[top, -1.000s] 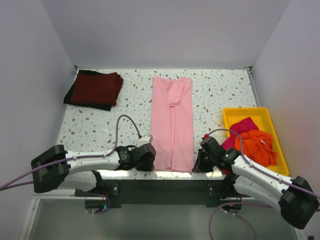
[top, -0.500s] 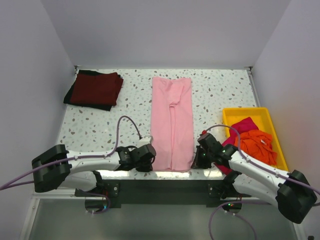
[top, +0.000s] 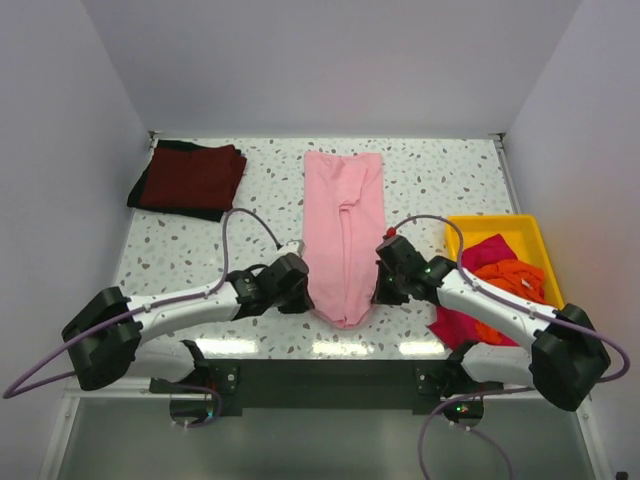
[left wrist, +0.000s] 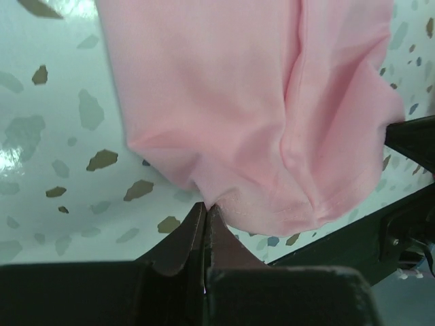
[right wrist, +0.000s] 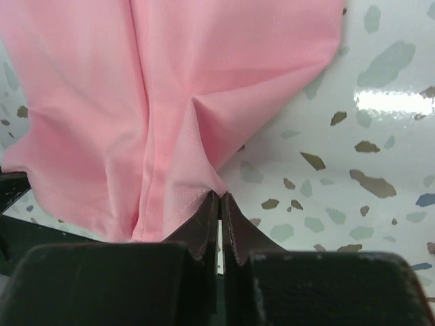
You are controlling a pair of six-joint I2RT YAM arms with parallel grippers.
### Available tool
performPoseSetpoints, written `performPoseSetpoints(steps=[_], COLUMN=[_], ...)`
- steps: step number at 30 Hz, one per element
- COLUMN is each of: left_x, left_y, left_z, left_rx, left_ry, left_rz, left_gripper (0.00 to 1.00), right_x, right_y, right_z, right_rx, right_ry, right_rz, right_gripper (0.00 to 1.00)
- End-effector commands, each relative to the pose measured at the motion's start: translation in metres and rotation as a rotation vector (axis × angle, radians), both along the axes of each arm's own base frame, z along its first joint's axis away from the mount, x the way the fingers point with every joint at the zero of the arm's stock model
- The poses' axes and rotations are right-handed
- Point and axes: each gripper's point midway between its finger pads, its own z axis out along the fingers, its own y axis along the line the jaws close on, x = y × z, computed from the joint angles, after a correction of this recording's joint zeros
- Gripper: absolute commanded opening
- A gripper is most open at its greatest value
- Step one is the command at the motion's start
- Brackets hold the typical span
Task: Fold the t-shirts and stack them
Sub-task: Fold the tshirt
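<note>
Both near hem corners [top: 314, 309] are in my grippers, so my left gripper should go on carrying its corner over the pale pink t-shirt [top: 323, 200] until the hem lies across it.
A pale pink t-shirt [top: 345, 230] lies as a long strip down the middle of the table, its near end lifted and bunched. My left gripper [top: 303, 291] is shut on the near left corner of its hem [left wrist: 224, 197]. My right gripper [top: 376, 287] is shut on the near right corner [right wrist: 197, 190]. A folded dark maroon red t-shirt [top: 195, 176] lies on a black one [top: 140, 188] at the far left. The magenta t-shirt [top: 480, 255] and the bright orange one [top: 515, 285] are crumpled in the yellow tray [top: 460, 228].
The yellow tray stands at the right side of the speckled table [top: 440, 180], right beside my right arm. White walls close in the table at the back and both sides. The table's near edge [top: 330, 348] runs just below both grippers.
Both grippers closed on the pink shirt's near corners and moved away from the table's front edge, lifting and drawing the hem toward the far end. The shirt's near end now bunches to a point.
</note>
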Motion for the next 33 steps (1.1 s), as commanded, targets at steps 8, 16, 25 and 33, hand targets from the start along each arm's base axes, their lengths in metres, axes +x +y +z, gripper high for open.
performPoseSetpoints(steps=[8, 16, 25, 33], left_x=[0.072, 0.129, 0.187, 0.226], left_y=[-0.019, -0.012, 0.000, 0.009], left_z=[0.046, 0.053, 0.052, 0.051], left_rx=[-0.059, -0.041, -0.025, -0.035], left_ry=[-0.143, -0.186, -0.213, -0.218], left_rz=[-0.011, 0.048, 0.120, 0.155], left_gripper=[0.00, 0.00, 0.00, 0.00], right_x=[0.071, 0.131, 0.187, 0.217], right_y=[0.003, -0.007, -0.006, -0.024], right_z=[0.033, 0.040, 0.040, 0.038], right_rx=[-0.015, -0.014, -0.050, -0.077], right_ry=[-0.136, -0.155, -0.155, -0.149], right_rz=[-0.013, -0.042, -0.051, -0.102], right_gripper=[0.00, 0.00, 0.00, 0.00])
